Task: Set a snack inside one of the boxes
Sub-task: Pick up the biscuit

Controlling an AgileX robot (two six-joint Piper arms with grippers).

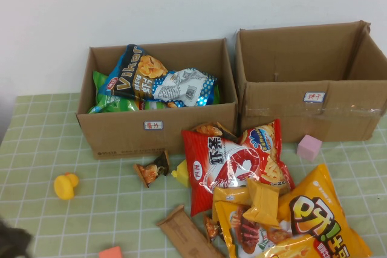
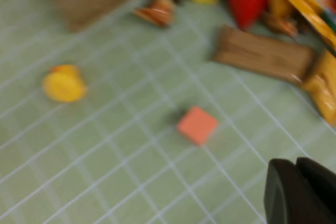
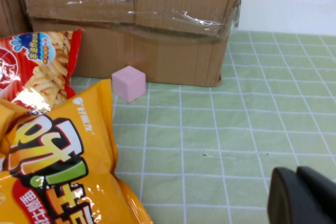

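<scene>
The small yellow packet [image 2: 323, 89] is beside the brown flat packet and open mat [image 2: 290, 129] leads to it, so my left gripper should keep going toward the small yellow packet until the fingers are on both sides of it.
The snack [image 1: 152, 170], a small dark brown and orange crinkled packet, lies on the green mat just in front of the left box [image 1: 121, 132]; it also shows in the left wrist view [image 2: 157, 10]. The left box holds several chip bags. The right box [image 1: 314, 110] looks empty. My left gripper [image 2: 295, 162] is shut and empty, high over the mat near the front left, well short of the snack; a dark blur of it shows in the high view [image 1: 12, 240]. My right gripper [image 3: 296, 170] is shut and empty over bare mat at the right, out of the high view.
A big red bag [image 1: 233, 161] and yellow-orange bags [image 1: 314, 216] pile up right of the snack. A yellow duck [image 1: 65, 185], an orange cube [image 2: 197, 124], a brown flat packet [image 1: 187, 232] and a pink cube [image 1: 309, 147] lie on the mat.
</scene>
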